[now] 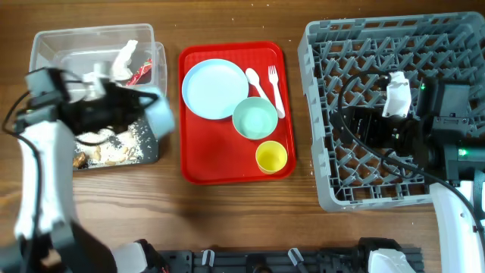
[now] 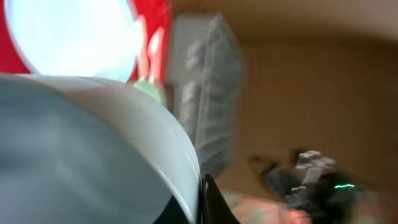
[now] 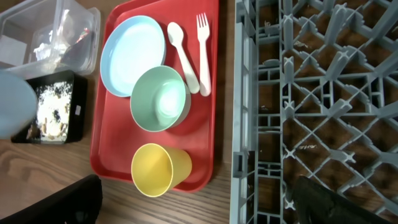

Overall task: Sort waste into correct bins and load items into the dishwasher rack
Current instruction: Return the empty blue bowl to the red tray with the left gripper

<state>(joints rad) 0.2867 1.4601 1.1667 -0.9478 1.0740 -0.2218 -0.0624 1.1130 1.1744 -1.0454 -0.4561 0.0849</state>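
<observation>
The spot (image 1: pixel 217 158) beside the yellow cup is open, so my left gripper should now move the light blue bowl toward the red tray (image 1: pixel 211 149) until the bowl rests there.
My left gripper (image 1: pixel 142 102) is shut on the rim of a pale blue-green bowl (image 1: pixel 161 114) and holds it tilted over the black tray (image 1: pixel 148 152), which holds food scraps (image 1: pixel 114 148). The held bowl fills the left wrist view (image 2: pixel 93 149), with my finger (image 2: pixel 208 202) against its rim. The clear tub (image 1: pixel 53 42) holds napkins (image 1: pixel 121 59) and the red-and-white wrapper (image 1: pixel 141 72). On the red tray (image 1: pixel 227 173) lie the plate (image 1: pixel 214 89), a second bowl (image 1: pixel 255 118), the yellow cup (image 1: pixel 271 156), spoon (image 1: pixel 258 82) and fork (image 1: pixel 276 91). My right gripper (image 1: pixel 355 125) is open and empty above the dishwasher rack (image 1: pixel 356 45).
The right wrist view shows the cup (image 3: pixel 158 169), bowl (image 3: pixel 158 99), plate (image 3: pixel 134 53), spoon (image 3: pixel 183 56) and fork (image 3: pixel 202 53) on the red tray, next to the rack's left wall (image 3: pixel 239 93). Bare wooden table lies along the front edge.
</observation>
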